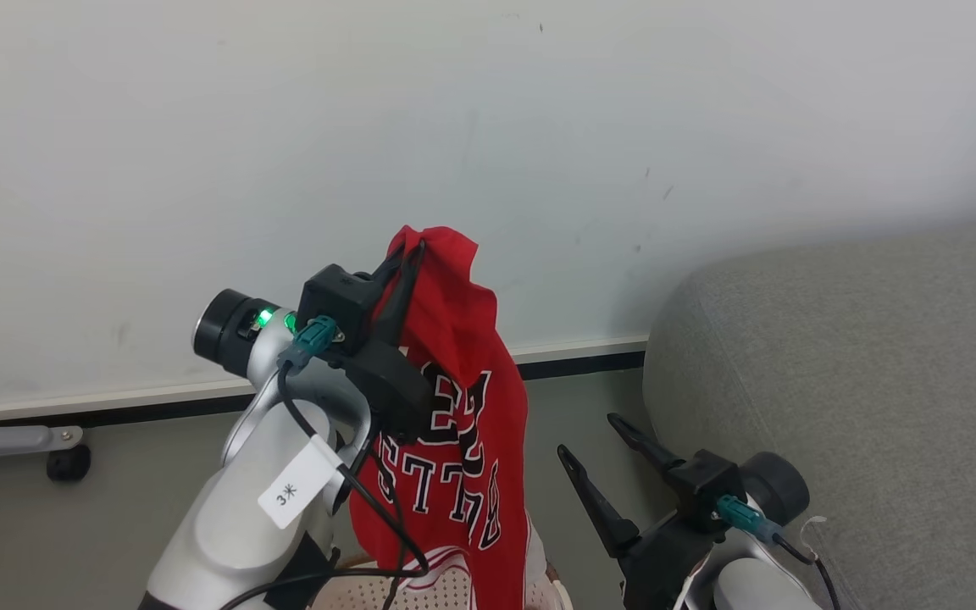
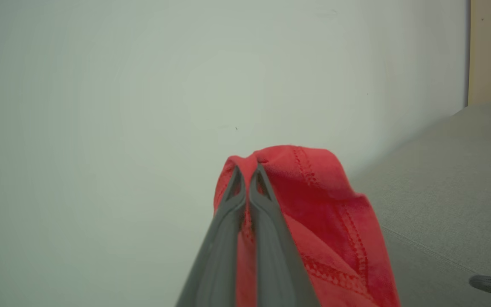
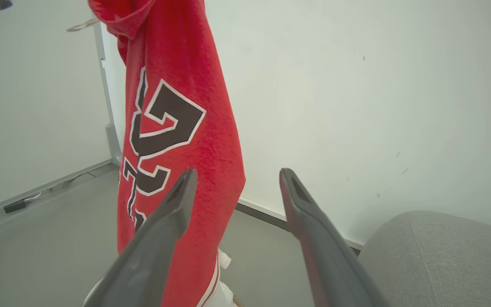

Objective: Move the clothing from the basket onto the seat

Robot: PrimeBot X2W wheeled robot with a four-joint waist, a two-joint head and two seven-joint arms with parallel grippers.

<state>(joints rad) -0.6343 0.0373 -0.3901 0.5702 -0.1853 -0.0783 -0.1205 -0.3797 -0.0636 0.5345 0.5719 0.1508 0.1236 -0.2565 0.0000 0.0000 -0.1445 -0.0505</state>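
Note:
I expect the red jersey [image 1: 504,417] to slump into a bunched-up heap when I lower it onto the seat, because it hangs limp with lengthwise folds breaking its lettering [image 1: 465,412].
The red jersey [image 1: 463,398] with black white-edged lettering hangs full length from my left gripper [image 1: 407,250], which is shut on its top fold and raised high in front of the wall. In the left wrist view the two fingers [image 2: 267,213] press together on the red fabric [image 2: 322,204]. The jersey's lower end reaches down to the cream perforated basket [image 1: 446,591] at the bottom edge. My right gripper [image 1: 590,436] stands open and holds nothing, just right of the jersey [image 3: 177,106] and left of the grey seat [image 1: 844,381]. Its jaws [image 3: 238,172] point toward the wall.
A white wall with a dark baseboard [image 1: 581,364] runs behind everything. A grey leg with a black caster [image 1: 69,462] stands on the floor at the far left. The seat [image 3: 441,256] fills the right side, and grey floor lies between it and the basket.

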